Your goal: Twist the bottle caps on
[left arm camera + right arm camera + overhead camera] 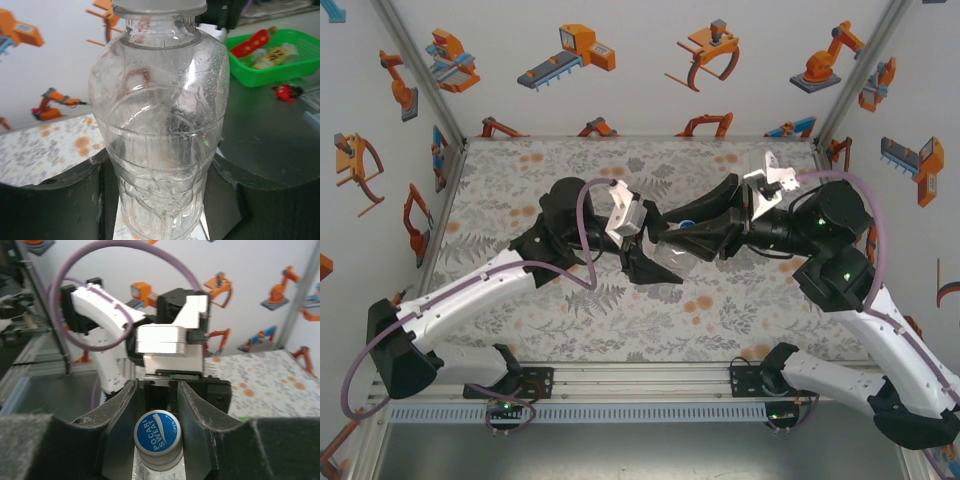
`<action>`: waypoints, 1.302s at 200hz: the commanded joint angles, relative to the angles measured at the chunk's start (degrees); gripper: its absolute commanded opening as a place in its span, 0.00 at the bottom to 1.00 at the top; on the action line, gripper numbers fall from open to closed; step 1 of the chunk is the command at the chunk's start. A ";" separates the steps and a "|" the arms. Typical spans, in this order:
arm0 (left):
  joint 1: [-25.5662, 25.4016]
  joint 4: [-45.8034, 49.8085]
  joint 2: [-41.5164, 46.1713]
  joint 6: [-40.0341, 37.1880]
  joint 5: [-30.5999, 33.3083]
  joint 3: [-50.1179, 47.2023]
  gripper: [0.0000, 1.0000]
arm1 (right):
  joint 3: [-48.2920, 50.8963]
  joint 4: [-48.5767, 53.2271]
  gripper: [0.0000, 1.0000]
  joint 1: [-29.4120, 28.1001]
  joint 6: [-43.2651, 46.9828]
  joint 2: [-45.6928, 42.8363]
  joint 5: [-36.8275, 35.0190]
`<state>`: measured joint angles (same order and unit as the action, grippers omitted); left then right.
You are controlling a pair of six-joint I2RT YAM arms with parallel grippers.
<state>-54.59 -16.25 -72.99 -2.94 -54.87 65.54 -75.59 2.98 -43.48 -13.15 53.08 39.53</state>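
Note:
I keep turning the cap with my right gripper until its wrist's turn ends, since my left gripper holds the bottle's body (161,150) in line with the blue cap (157,433).
A plain clear bottle (160,125) is held off the table, standing roughly upright but tilted between the two arms (668,252). My left gripper (160,205) is shut on its lower body, one dark finger (55,205) on each side. A blue cap (157,433) printed "POCARI SWEAT" sits on the bottle's neck, and it also shows as a blue spot (688,226) from above. My right gripper (157,427) is shut on this cap, its pads (118,430) pressing both sides. The other bottles and caps are out of view.
The floral table mat (520,190) lies under both arms. Behind the cap I see the left wrist's white housing (170,337). A green basket (300,67) with packets and a small red object (285,92) sit on a grey surface beyond the bottle.

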 commanded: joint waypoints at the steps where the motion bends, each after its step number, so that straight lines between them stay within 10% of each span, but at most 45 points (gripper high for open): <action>1: 0.45 -0.75 2.15 -3.90 9.46 -1.28 0.00 | 1.09 0.39 0.00 -0.03 1.74 -0.53 -11.77; 124: -0.43 4.13 -4.60 -4.73 51.65 2.58 0.00 | 4.11 3.21 0.00 -0.08 -4.64 5.01 -54.17; 202: -2.98 8.74 -10.84 -3.05 58.98 7.85 0.00 | 7.27 3.98 0.00 -0.04 -26.00 8.46 -71.25; 260: -2.89 11.35 -11.56 -3.19 58.91 9.56 0.00 | 5.09 5.84 0.00 -0.02 -26.44 9.13 -66.79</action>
<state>-57.89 -3.20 -84.75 -7.35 1.32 71.37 -67.90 6.31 -43.33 -37.50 62.74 -28.21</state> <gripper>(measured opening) 0.546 0.359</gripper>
